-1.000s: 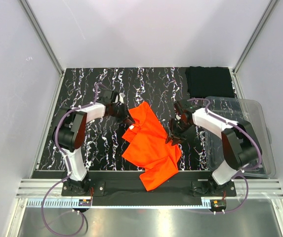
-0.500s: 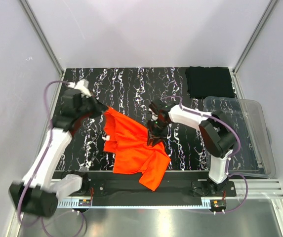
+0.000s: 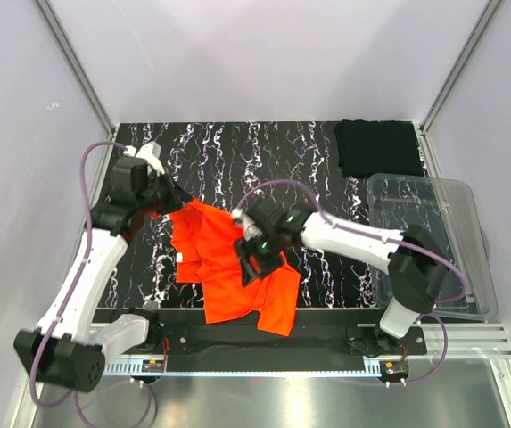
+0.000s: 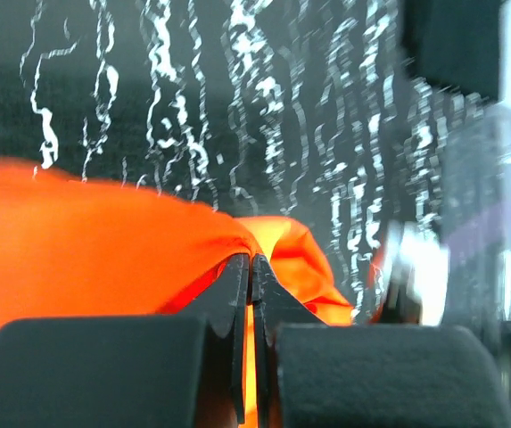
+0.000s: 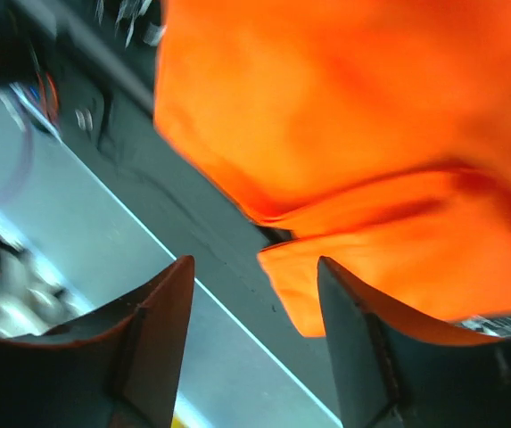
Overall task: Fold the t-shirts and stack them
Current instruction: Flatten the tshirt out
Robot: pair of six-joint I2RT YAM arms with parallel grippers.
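Note:
My gripper will lift the orange-red t-shirt [image 3: 222, 259], and the t-shirt will open into a much wider sheet, because loose flaps lie over each other at the t-shirt's lower edge [image 3: 260, 308].
The orange-red t-shirt [image 3: 237, 276] lies crumpled on the black marbled table, left of centre, its lower part near the front edge. My left gripper [image 3: 168, 205] is shut on the shirt's upper left edge; in the left wrist view the gripper [image 4: 251, 260] pinches orange cloth [image 4: 103, 241] between closed jaws. My right gripper [image 3: 251, 259] hovers over the shirt's middle, jaws open. The right wrist view shows this gripper [image 5: 253, 263] apart from the orange cloth [image 5: 326, 116], holding nothing. The black t-shirt [image 3: 378, 147] lies folded at the back right corner.
A clear plastic bin [image 3: 442, 259] stands along the table's right side, just in front of the black shirt. Grey walls close in the table on three sides. A black rail [image 3: 237, 339] with the arm bases runs along the front edge.
My left gripper has pulled the orange shirt's edge leftward and the cloth has spread that way. My right gripper has moved left over the shirt and its jaws have stayed open.

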